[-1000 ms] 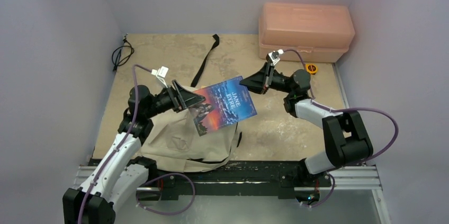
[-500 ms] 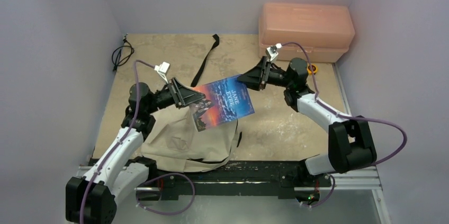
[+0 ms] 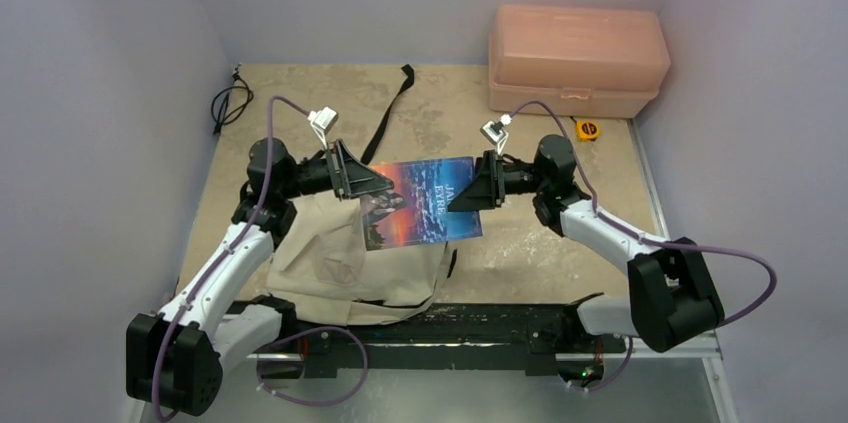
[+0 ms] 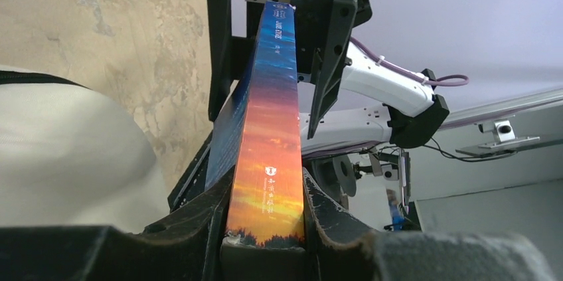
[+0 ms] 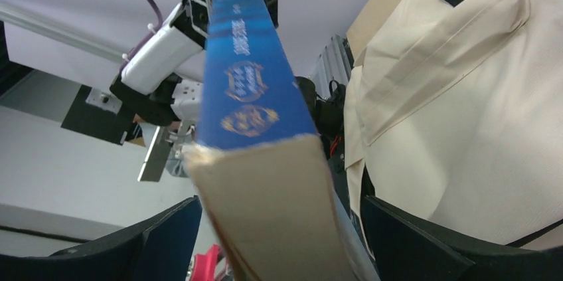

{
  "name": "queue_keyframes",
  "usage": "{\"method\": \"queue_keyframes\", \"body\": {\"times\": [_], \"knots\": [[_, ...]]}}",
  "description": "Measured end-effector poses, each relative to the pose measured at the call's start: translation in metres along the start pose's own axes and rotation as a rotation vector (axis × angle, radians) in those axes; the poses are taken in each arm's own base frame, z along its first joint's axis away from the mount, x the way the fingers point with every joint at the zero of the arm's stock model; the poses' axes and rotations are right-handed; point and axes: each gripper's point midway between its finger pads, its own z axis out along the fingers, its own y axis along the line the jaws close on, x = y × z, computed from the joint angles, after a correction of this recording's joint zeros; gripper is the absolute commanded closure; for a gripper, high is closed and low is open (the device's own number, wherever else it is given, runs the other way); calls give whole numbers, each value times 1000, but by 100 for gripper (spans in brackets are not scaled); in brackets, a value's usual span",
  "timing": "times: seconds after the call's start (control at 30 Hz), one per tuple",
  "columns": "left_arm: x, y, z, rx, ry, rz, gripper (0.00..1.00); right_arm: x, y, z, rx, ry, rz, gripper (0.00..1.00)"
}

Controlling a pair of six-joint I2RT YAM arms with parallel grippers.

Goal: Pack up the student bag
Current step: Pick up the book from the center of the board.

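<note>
The robot's right gripper should take the book's blue end (image 3: 463, 224) so that the left gripper is free to open the bag, because the student bag (image 3: 335, 258) lies slumped shut under the book.
A blue and orange "Jane Eyre" book (image 3: 420, 201) hangs in the air over the beige student bag (image 3: 340, 263), which lies slumped at the near left of the table. My left gripper (image 3: 365, 186) is shut on the book's left end; in the left wrist view both jaws press the orange spine (image 4: 269, 135). My right gripper (image 3: 462, 198) is at the book's right end and stands open. In the right wrist view the page edge (image 5: 259, 181) sits between the jaws with a gap on each side. The bag's cream fabric (image 5: 478, 108) fills the right of that view.
A salmon-pink plastic box (image 3: 578, 58) stands at the back right, with a small yellow tape measure (image 3: 590, 129) in front of it. A black strap (image 3: 385, 118) trails from the bag toward the back. A black cable (image 3: 228, 103) lies at the back left.
The right gripper, still open, has moved over the book's right end. The left gripper has kept its hold on the book's left end. The book now lies flatter and slightly nearer.
</note>
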Motion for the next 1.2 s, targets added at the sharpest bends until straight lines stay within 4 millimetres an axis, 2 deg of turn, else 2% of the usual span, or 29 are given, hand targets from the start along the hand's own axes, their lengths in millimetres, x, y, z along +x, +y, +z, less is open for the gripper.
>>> {"method": "queue_keyframes", "body": {"times": [0.13,0.23,0.3,0.37,0.43,0.53,0.63,0.7,0.77,0.87,0.9,0.97,1.0,1.13,1.2], "knots": [[-4,-11,0,10,13,37,100,13,-3,-2,-20,16,-16,31],[-5,-19,-1,15,28,80,100,19,0,-4,-32,17,-26,42],[-4,-22,-1,20,44,100,100,21,5,-5,-45,16,-42,54],[-4,-21,-1,23,61,112,100,23,10,-6,-59,16,-58,61],[-4,-19,0,23,75,111,100,24,14,-6,-69,18,-71,61],[-3,-13,3,22,98,93,100,27,18,-5,-80,23,-72,42],[-2,-8,4,24,120,75,100,31,23,-1,-98,38,-76,33],[-1,-8,4,29,127,74,100,33,25,1,-106,42,-79,31],[-2,-9,5,36,129,78,100,32,27,1,-110,39,-83,35],[-2,-11,5,49,133,92,100,30,30,2,-122,27,-93,49],[-2,-12,5,56,137,97,100,30,31,1,-129,21,-98,63],[-1,-11,5,60,146,93,100,33,29,1,-136,7,-95,99],[0,-9,6,59,155,87,97,35,26,0,-135,1,-78,100],[2,4,8,-4,187,35,56,40,18,0,-119,-21,-20,100],[-4,9,10,-74,185,42,42,39,15,0,-105,-36,2,100]]}}
